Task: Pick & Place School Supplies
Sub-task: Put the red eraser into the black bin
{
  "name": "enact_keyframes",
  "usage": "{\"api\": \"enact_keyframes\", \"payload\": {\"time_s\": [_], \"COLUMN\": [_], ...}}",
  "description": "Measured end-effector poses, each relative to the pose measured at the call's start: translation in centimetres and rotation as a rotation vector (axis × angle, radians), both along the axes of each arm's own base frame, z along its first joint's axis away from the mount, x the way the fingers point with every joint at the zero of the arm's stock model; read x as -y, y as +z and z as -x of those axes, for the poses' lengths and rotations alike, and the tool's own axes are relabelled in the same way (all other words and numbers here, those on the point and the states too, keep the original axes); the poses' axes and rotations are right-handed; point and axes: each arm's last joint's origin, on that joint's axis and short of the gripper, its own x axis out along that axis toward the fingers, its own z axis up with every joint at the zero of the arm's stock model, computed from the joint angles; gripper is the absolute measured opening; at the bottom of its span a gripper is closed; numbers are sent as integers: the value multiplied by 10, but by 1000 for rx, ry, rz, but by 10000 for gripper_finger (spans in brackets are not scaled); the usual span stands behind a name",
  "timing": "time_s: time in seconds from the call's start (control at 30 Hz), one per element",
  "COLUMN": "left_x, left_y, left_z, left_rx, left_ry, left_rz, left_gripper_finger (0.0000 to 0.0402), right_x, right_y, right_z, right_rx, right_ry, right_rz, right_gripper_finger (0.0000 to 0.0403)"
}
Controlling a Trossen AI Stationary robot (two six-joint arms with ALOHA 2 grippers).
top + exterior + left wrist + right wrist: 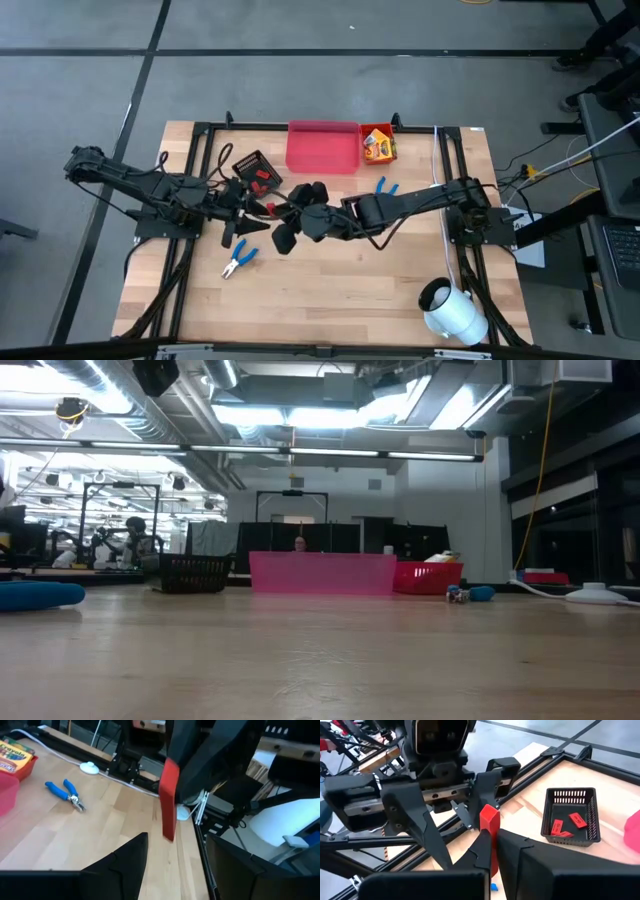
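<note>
My right gripper is holding the red piece, but the black bin is over on my left gripper's side, so next my left gripper takes hold of the red piece's loose end.
My right gripper is shut on a small red rectangular piece above the table's middle. My left gripper is open and faces it from the left, its fingers standing on either side of the piece; I cannot tell whether they touch it. More red pieces lie in the black mesh bin. Crayon boxes lie in the orange bin. One pair of blue-handled pliers lies flat near the front left, another right of the middle. My right gripper pinches the red piece between its two fingers by one end. The fingers come about level from the table's right side. The piece's other end sticks out past the fingertips toward my left gripper. The piece is lifted clear of the table.
The pink bin stands at the far middle, with the orange bin to its right and the black bin to its left. A large white cylinder lies at the near right corner. Bare wood lies along the front.
</note>
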Motion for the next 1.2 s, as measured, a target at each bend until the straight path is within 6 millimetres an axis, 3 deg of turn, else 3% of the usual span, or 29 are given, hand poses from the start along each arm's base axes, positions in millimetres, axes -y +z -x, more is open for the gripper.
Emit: {"api": "enact_keyframes", "payload": {"time_s": [0.33,0.8,0.97,1.07,1.2], "left_x": [1,-3,-3,-3,-3], "left_y": [-1,3,3,4,2], "left_z": [-8,-9,-9,-9,-10], "left_rx": [17,53,53,62,47], "left_ry": [31,69,72,72,77], "left_rz": [-21,-13,-7,-4,-10], "left_gripper_finger": [164,18,16,16,16], "right_x": [1,1,1,0,0], "right_y": [2,2,2,6,9], "right_z": [-1,-1,-1,-3,-4], "right_rx": [18,18,22,58,93], "right_ry": [-3,-7,0,3,-11], "right_rz": [1,4,16,32,23], "right_gripper_finger": [10,10,10,45,135]}}
